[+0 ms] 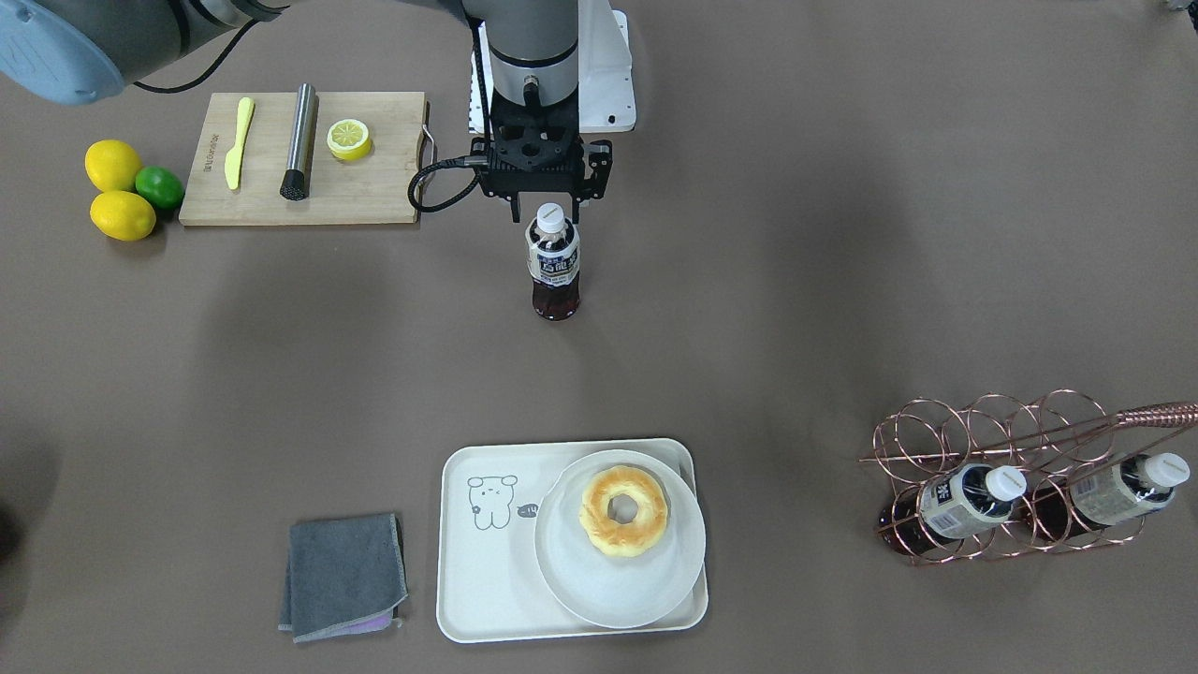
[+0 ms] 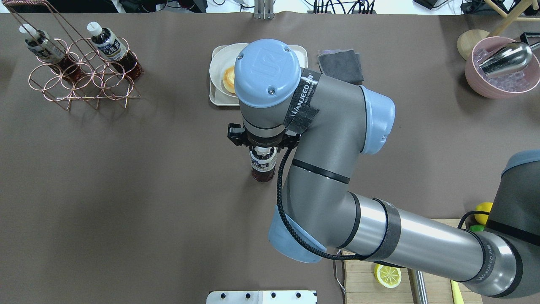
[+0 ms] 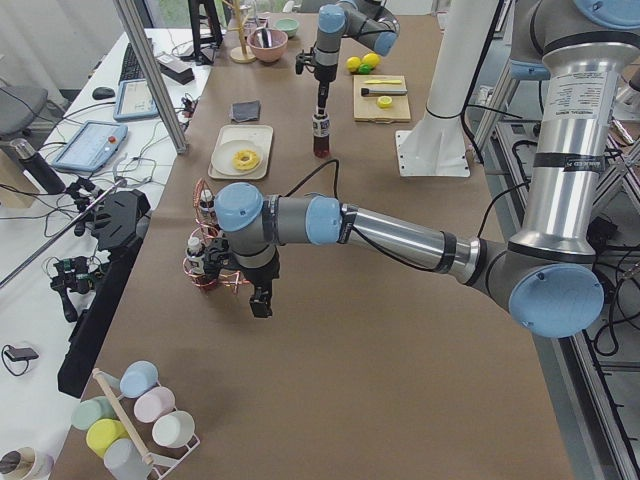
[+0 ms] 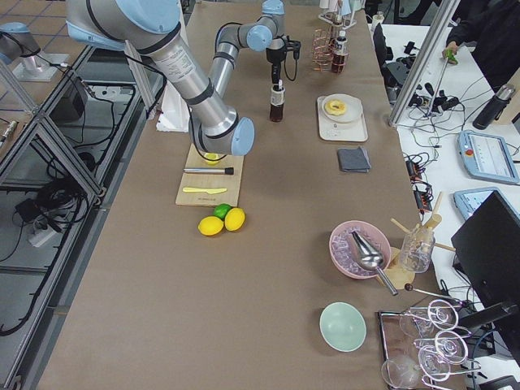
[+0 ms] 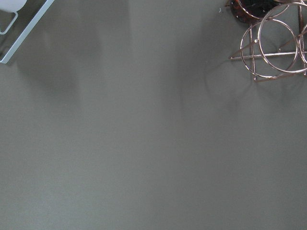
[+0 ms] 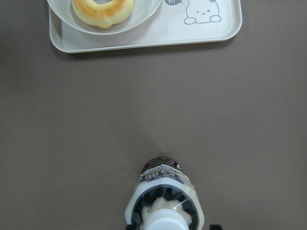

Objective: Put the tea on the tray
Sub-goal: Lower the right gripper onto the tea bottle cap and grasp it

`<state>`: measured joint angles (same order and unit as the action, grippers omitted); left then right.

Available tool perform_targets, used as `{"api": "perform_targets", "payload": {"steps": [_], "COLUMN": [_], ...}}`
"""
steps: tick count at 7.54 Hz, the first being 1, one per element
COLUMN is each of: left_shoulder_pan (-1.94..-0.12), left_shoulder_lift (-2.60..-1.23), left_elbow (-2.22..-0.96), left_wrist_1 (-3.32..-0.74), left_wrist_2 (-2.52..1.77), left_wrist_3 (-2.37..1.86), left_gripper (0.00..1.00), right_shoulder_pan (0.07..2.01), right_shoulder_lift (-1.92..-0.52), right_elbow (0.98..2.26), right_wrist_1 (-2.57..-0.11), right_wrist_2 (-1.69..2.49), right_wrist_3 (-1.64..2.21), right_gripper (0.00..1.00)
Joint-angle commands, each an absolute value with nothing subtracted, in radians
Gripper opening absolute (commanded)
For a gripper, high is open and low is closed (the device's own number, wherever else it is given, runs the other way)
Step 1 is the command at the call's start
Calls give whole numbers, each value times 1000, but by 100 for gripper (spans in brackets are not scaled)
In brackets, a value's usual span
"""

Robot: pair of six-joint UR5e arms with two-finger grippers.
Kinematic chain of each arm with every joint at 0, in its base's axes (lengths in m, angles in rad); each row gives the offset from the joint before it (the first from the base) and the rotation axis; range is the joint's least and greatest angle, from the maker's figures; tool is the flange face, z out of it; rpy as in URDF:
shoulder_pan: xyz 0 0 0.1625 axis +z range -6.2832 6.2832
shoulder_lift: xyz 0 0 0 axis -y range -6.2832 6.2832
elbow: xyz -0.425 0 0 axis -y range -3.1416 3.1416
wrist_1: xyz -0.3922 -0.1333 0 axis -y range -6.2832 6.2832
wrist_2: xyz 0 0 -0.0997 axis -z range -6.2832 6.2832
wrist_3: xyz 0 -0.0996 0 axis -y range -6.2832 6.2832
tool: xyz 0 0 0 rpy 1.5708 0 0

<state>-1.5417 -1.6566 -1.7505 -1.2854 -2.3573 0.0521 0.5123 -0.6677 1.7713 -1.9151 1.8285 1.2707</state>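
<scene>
The white cap is on the neck straight and tight, so the tea will come up in one piece, still closed, when I lift it by the cap.
The tea stands upright on the brown table, mid-table; it also shows in the right wrist view. My right gripper hangs straight above it, open, with a finger on each side of the white cap and not gripping it. The cream tray with the bear drawing lies apart from the bottle, toward the far edge, and shows at the top of the right wrist view. My left gripper shows only in the exterior left view, beside the copper rack; I cannot tell whether it is open or shut.
A round plate with a donut fills the tray's half away from the bear. A grey cloth lies beside the tray. A copper rack holds two more bottles. A cutting board, lemons and a lime lie near the robot.
</scene>
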Motion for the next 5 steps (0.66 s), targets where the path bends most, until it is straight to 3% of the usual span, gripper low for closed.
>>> {"api": "perform_targets", "payload": {"steps": [1,5], "left_shoulder_pan": [-1542,-1542], "left_shoulder_lift": [-1660,-1660], "left_elbow": [-1746,-1747], "left_wrist_1": [-1287,-1287], "left_wrist_2": [-2356,-2356], "left_wrist_3": [57,58], "left_gripper": [98,98], "right_shoulder_pan": [512,523], "right_shoulder_lift": [-667,-666], "right_elbow": [1772,1773], "right_wrist_1": [-1919,-1925], "right_wrist_2": [1829,1830], "right_wrist_3": [1275,1275], "right_gripper": [10,0]}}
